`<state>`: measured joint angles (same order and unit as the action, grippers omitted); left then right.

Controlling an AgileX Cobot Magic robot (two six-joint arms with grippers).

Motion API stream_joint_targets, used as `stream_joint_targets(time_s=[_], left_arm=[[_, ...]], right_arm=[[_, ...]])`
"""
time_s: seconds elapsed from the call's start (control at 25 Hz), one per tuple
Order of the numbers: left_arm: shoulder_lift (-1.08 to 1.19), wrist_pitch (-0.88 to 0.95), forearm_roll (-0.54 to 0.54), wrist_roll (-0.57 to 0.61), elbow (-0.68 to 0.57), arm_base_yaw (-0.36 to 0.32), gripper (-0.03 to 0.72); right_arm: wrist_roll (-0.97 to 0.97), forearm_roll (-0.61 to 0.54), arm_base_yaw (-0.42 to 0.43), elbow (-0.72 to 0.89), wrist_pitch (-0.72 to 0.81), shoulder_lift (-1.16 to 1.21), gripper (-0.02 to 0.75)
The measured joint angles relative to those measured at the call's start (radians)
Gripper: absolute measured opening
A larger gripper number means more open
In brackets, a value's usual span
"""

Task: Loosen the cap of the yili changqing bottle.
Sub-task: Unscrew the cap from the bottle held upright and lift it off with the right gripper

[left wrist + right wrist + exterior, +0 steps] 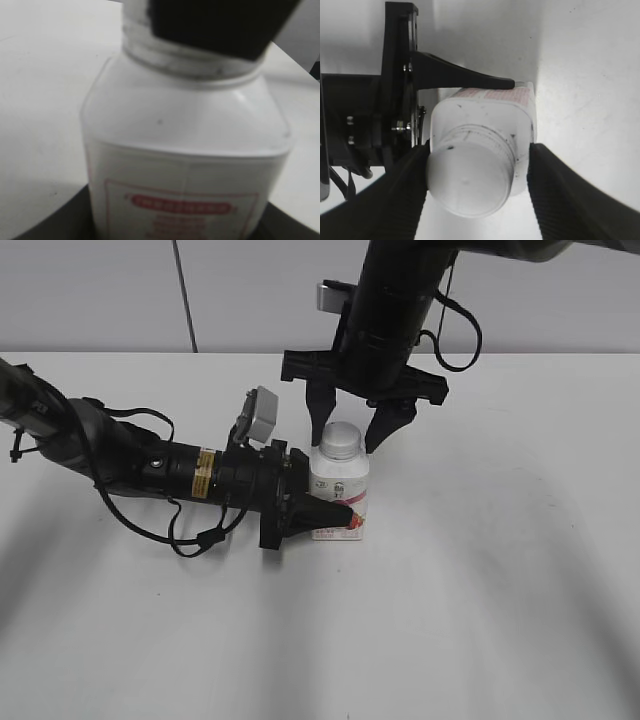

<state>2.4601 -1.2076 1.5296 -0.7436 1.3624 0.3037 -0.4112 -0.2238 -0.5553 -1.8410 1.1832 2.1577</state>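
The bottle should stay in place, since the robot's left gripper clamps its body, rather than spin along when the right gripper turns the white cap (341,440).
The yili changqing bottle (340,487) stands upright on the white table, a squat white bottle with a pink-red label. Its white cap (341,440) is on the neck. My left gripper (318,492) lies low from the left and is shut on the bottle's body; the left wrist view shows the bottle (185,140) filling the frame between its dark jaws (180,222). My right gripper (352,430) hangs from above, open, with a finger on each side of the cap. In the right wrist view (477,190) the cap (470,182) lies between the fingers, with a gap on the right side.
The white table (500,590) spreads around the bottle. The left arm with its cables (150,465) lies across the table's left half. A pale wall stands behind the table (100,290).
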Motion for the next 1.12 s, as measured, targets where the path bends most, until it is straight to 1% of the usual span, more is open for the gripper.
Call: stream_joint_targets(time_s=[0.2,0.4,0.52,0.64,0.96,1.12], left_arm=[[0.000,0.000,0.000,0.000,0.000,0.000,0.383],[0.000,0.001,-0.001,0.000,0.000,0.000,0.382],[0.000,0.001,-0.001,0.000,0.000,0.001,0.382],[0.000,0.001,-0.001,0.000,0.000,0.001,0.382],[0.000,0.001,-0.001,0.002,0.000,0.001,0.379],[0.000,0.001,0.000,0.003,0.000,0.001,0.379]], right_arm=[[0.000,-0.003,0.000,0.000,-0.001,0.000,0.403],[0.008,-0.004,0.000,-0.001,0.000,0.000,0.402],[0.064,-0.004,0.000,-0.001,0.001,0.000,0.402],[0.214,-0.005,0.000,-0.001,-0.001,0.000,0.401],[0.802,-0.009,0.000,-0.001,-0.002,0.000,0.398],[1.042,-0.011,0.000,-0.004,-0.002,0.000,0.398]])
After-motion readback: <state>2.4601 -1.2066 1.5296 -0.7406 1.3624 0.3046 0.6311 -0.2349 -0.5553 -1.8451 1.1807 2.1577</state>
